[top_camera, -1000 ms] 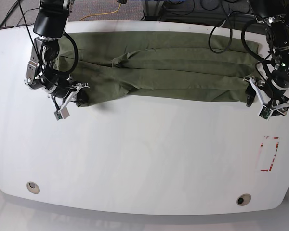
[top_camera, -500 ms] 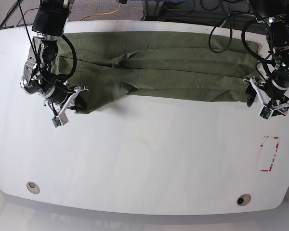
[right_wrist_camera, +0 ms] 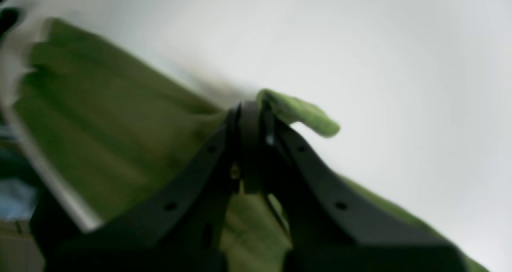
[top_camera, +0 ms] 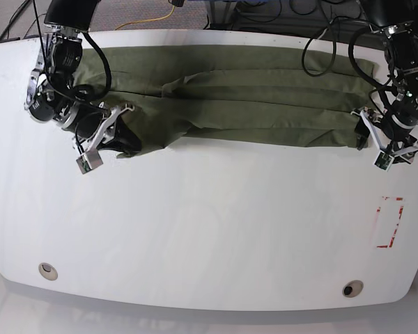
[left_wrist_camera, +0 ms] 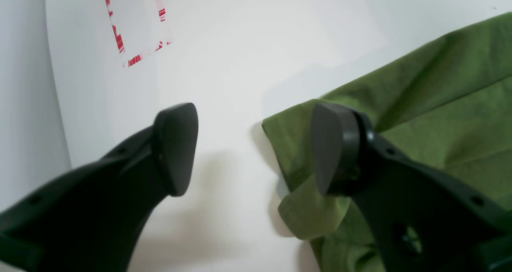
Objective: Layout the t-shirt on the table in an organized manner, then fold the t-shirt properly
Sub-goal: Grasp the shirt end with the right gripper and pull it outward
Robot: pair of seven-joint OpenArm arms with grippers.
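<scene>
My right gripper should keep going with the t-shirt's end (top_camera: 148,144) in its fingers, as the way to the t-shirt's edge (top_camera: 152,51) nearest my base is open, and let go there.
The olive-green t-shirt (top_camera: 251,97) lies in long folds across the far half of the white table (top_camera: 209,229). On the base view's left, my right gripper (top_camera: 124,144) is shut on the shirt's near corner. The blurred right wrist view shows a fold of t-shirt (right_wrist_camera: 298,114) poking out from the closed right gripper (right_wrist_camera: 250,112). On the base view's right, my left gripper (top_camera: 383,142) stands open at the shirt's other end. In the left wrist view, one side of my left gripper (left_wrist_camera: 254,148) hangs over the t-shirt (left_wrist_camera: 440,104) corner and the other over bare table (left_wrist_camera: 240,44).
A red dashed rectangle (top_camera: 390,223) marks the table near my left gripper, and the red dashed rectangle (left_wrist_camera: 136,24) also shows in the left wrist view. Two round grommet holes (top_camera: 47,271) (top_camera: 352,288) sit by the front edge. Cables (top_camera: 320,42) hang behind the far edge.
My right gripper rose, lifting the shirt's corner with it. The left gripper shifted slightly toward the far edge.
</scene>
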